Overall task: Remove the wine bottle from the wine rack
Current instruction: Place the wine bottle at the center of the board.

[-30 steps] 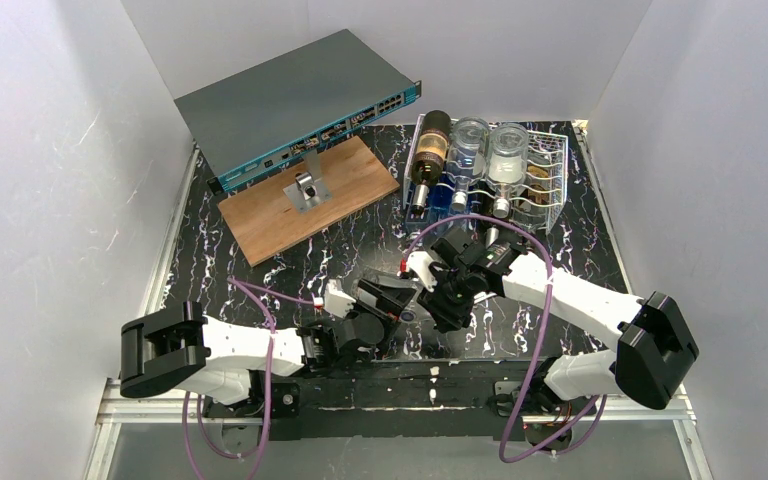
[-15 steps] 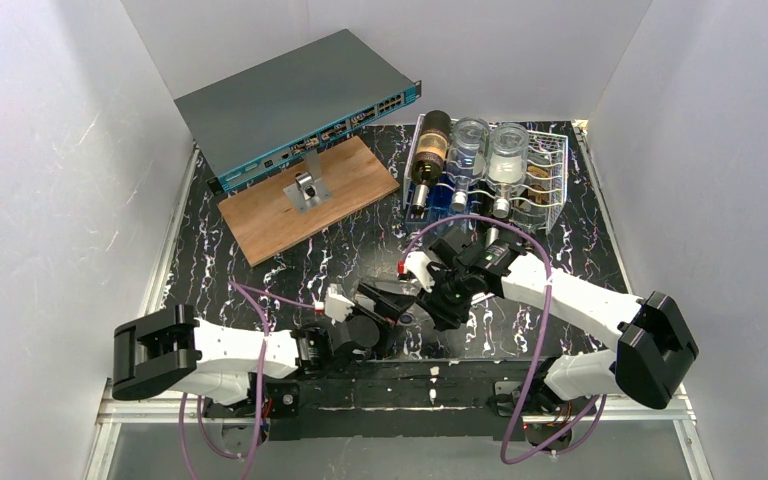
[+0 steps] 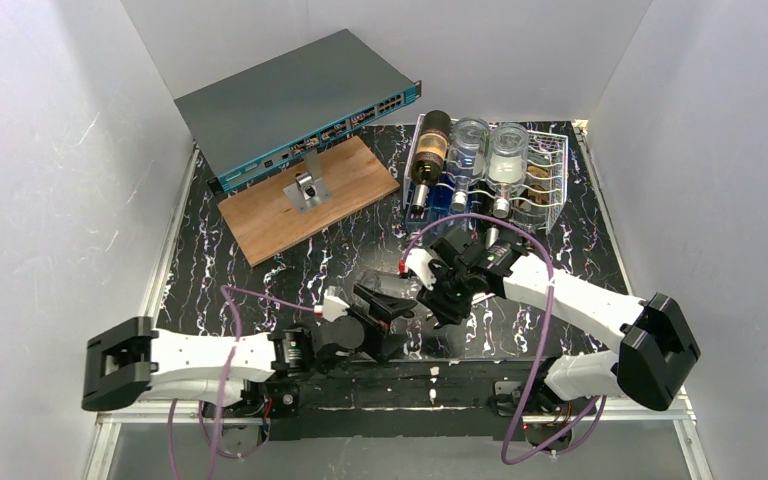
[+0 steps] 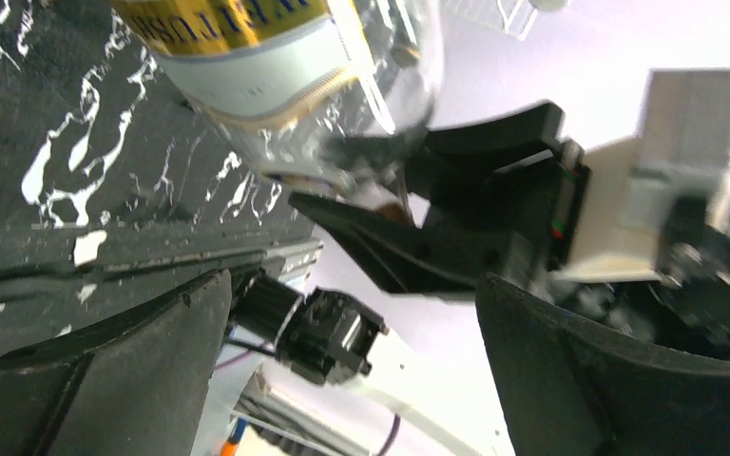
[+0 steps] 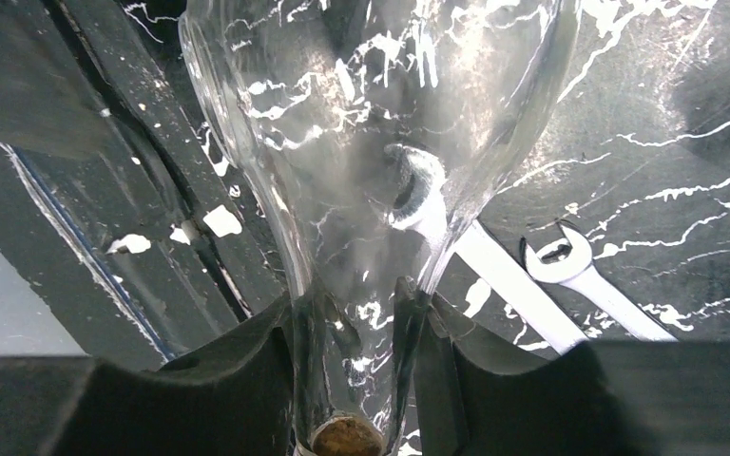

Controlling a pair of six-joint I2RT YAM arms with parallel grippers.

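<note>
The bottle [image 4: 352,123] leans outside the fingers of my left gripper. Next, my left gripper moves back and comes around the label [image 4: 261,71] while my right gripper turns the bottle upright.
The white wire wine rack [image 3: 552,192] stands at the back right. It holds a dark bottle [image 3: 428,150] and two clear bottles [image 3: 468,145]. My right gripper [image 3: 440,292] is shut on the neck of a clear, corked wine bottle [image 5: 371,123], well in front of the rack. In the right wrist view the right gripper [image 5: 352,328] pinches the neck just above the cork. My left gripper [image 3: 380,308] is open beside the bottle's body. In the left wrist view the left gripper [image 4: 352,370] has its jaws wide apart, below the bottle's yellow and white label [image 4: 247,47].
A grey network switch [image 3: 295,105] leans at the back left. A wooden board [image 3: 260,225] with a metal bracket [image 3: 307,188] lies in front of it. Two wrenches [image 5: 570,271] lie on the black marbled table under the bottle. White walls close in both sides.
My left arm's elbow has swung out to the left while its gripper stays by the bottle. My right gripper and the held bottle have hardly moved.
</note>
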